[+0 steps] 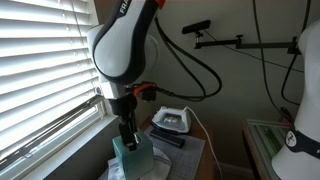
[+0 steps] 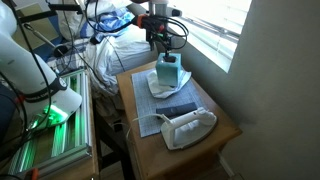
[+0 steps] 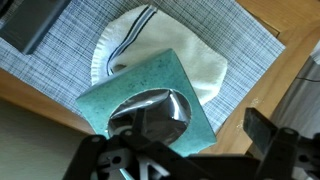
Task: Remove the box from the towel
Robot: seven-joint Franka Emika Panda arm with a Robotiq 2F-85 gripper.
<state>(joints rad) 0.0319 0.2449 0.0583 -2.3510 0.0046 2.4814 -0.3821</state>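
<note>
I expect the towel to stay on the grey placemat when I lift the box, because the white towel (image 1: 158, 168) lies flat under the teal tissue box (image 1: 133, 158).
A teal tissue box (image 3: 120, 90) with a silvery oval opening stands on a white towel (image 3: 190, 50) that lies on a grey woven placemat (image 3: 235, 30). In both exterior views the box (image 1: 133, 155) (image 2: 168, 72) stands upright under the arm. My gripper (image 3: 200, 130) is right over the box top, also seen in both exterior views (image 1: 128, 130) (image 2: 164, 45). Its jaws are open. The right finger hangs beside the box, clear of its edge. The left finger is dark and hard to make out at the opening.
A white iron (image 2: 188, 125) (image 1: 170, 120) sits on the placement's other end, with a dark flat object (image 2: 178, 110) (image 3: 40, 25) between it and the towel. The small wooden table (image 2: 225, 130) stands against a window with blinds (image 1: 40, 70). Cables and equipment crowd the side (image 2: 50, 110).
</note>
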